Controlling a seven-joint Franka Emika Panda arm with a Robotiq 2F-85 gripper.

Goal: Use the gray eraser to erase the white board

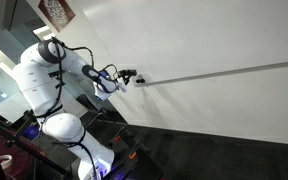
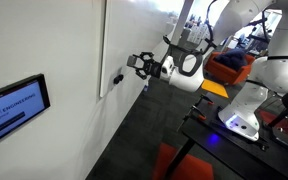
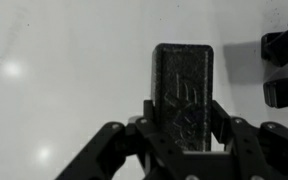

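Observation:
The gray eraser (image 3: 182, 92) faces the white board beside two small black blocks, so the robot's gripper should keep moving toward the blocks (image 3: 282, 92) and let go of the eraser there.
The gray eraser (image 3: 182, 80) is a dark rectangular block gripped between my gripper's (image 3: 184, 118) two fingers, and it sticks out toward the white board (image 3: 64, 70). In an exterior view my gripper (image 1: 128, 76) is held out at the left end of the thin gray rail (image 1: 224, 70) that runs across the white board (image 1: 204, 40). In an exterior view my gripper (image 2: 136, 63) points at the white board (image 2: 134, 30). I cannot tell whether the eraser touches the board. No scribble shows.
Two small black blocks (image 3: 281, 46) (image 3: 282, 92) sit on the board at the right of the wrist view. A wall screen (image 2: 14, 108) hangs on a nearer panel. The robot's base stands on a black table above the dark floor.

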